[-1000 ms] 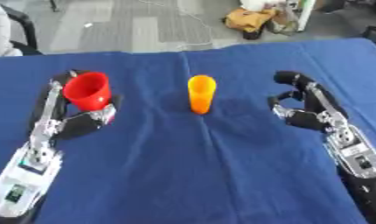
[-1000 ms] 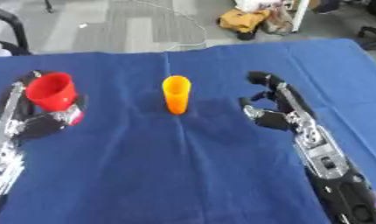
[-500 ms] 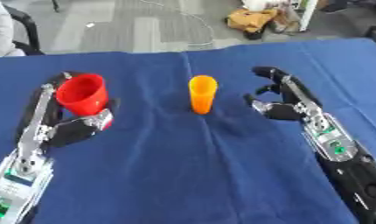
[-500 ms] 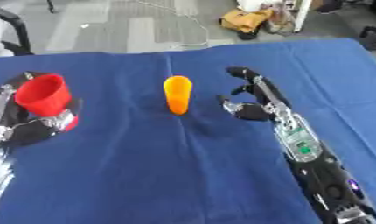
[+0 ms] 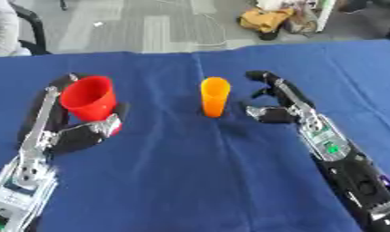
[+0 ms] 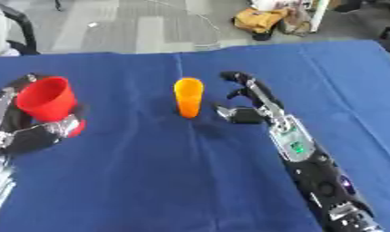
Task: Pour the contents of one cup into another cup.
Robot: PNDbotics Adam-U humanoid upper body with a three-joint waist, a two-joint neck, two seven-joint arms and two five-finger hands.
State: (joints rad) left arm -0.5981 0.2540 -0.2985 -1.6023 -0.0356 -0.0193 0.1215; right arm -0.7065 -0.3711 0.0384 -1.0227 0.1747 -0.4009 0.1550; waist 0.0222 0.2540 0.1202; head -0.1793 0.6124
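The inside seen through the red cup's tipped opening is empty, so the orange cup will have the hidden contents in it and spill them when I pour.
A red cup [image 5: 90, 97] is held off the blue table [image 5: 190, 181] at the left, its mouth tipped toward me, with my left hand [image 5: 80, 132] curled round its lower part. Upright near the middle stands a tall orange cup [image 5: 215, 96]. My right hand [image 5: 276, 103] is open just to the right of the orange cup, fingers and thumb spread toward it with a small gap between. I cannot see what either cup holds.
The blue cloth covers the whole table. Beyond its far edge lie a grey floor, a yellowish bag [image 5: 270, 19] with other clutter, and a chair [image 5: 31, 27] at the far left.
My right hand has moved left across the table and now sits close beside the orange cup. The left hand has lifted the red cup a little and shifted slightly left.
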